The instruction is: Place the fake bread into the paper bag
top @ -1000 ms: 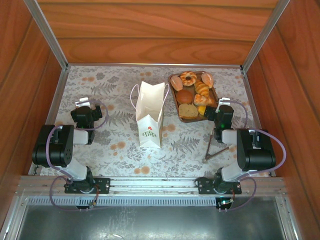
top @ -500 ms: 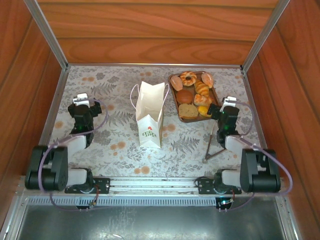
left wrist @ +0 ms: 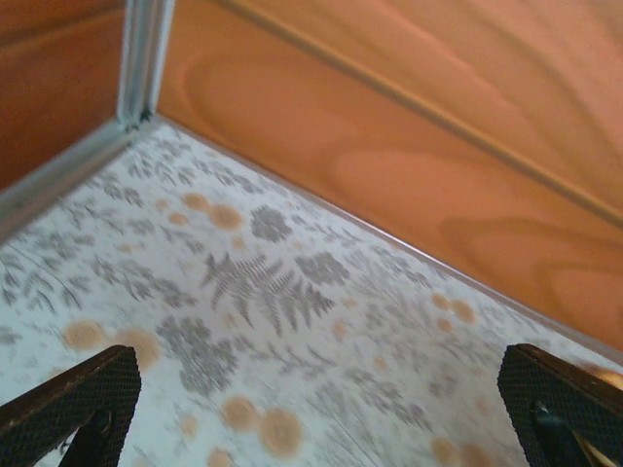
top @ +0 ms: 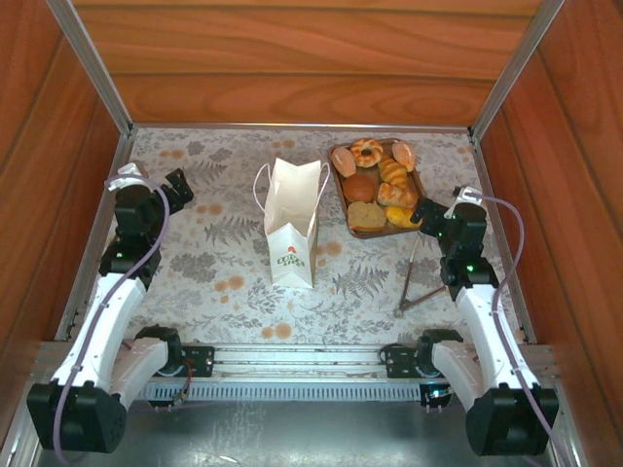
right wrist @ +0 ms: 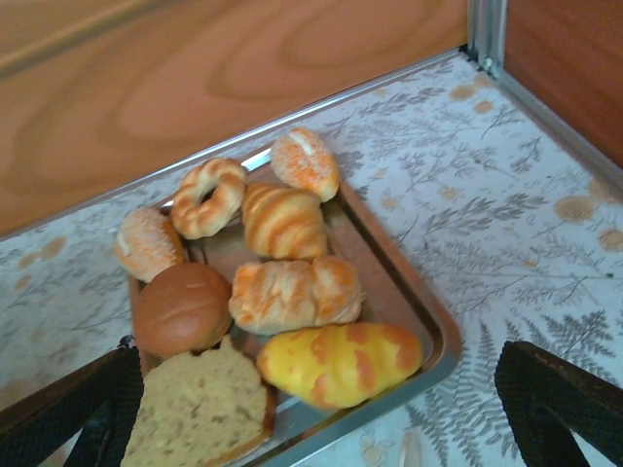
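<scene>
I should keep moving my open left gripper across the clear cloth (top: 229, 209) that lies between it and the upright paper bag, toward the paper bag's nearest rim (top: 269, 202), until my fingers straddle it.
The fake bread (top: 375, 183) lies as several toy pastries on a brown tray (top: 421, 187) at the back right. The right wrist view shows a twisted ring (right wrist: 207, 195), a striped croissant (right wrist: 282, 219), a dark round bun (right wrist: 182, 306), a yellow roll (right wrist: 339, 362) and a square slice (right wrist: 200, 409). The white paper bag (top: 292, 229) stands upright mid-table, mouth open, logo facing me. My right gripper (top: 428, 214) (right wrist: 319, 365) is open just in front of the tray, nothing between its fingers. My left gripper (top: 175, 185) (left wrist: 319, 370) hangs open over bare cloth at the far left.
Metal tongs (top: 413, 282) lie on the flowered cloth between the tray and the right arm's base. Wooden walls with metal rails (top: 97, 68) close in the back and both sides. The tray's near rim (right wrist: 428, 331) sits close to the right fingers.
Both arms have risen, their elbows swinging back towards me. The left gripper has moved up toward the back left, and the right gripper has shifted right, beside the tray's near corner. Both stayed open.
</scene>
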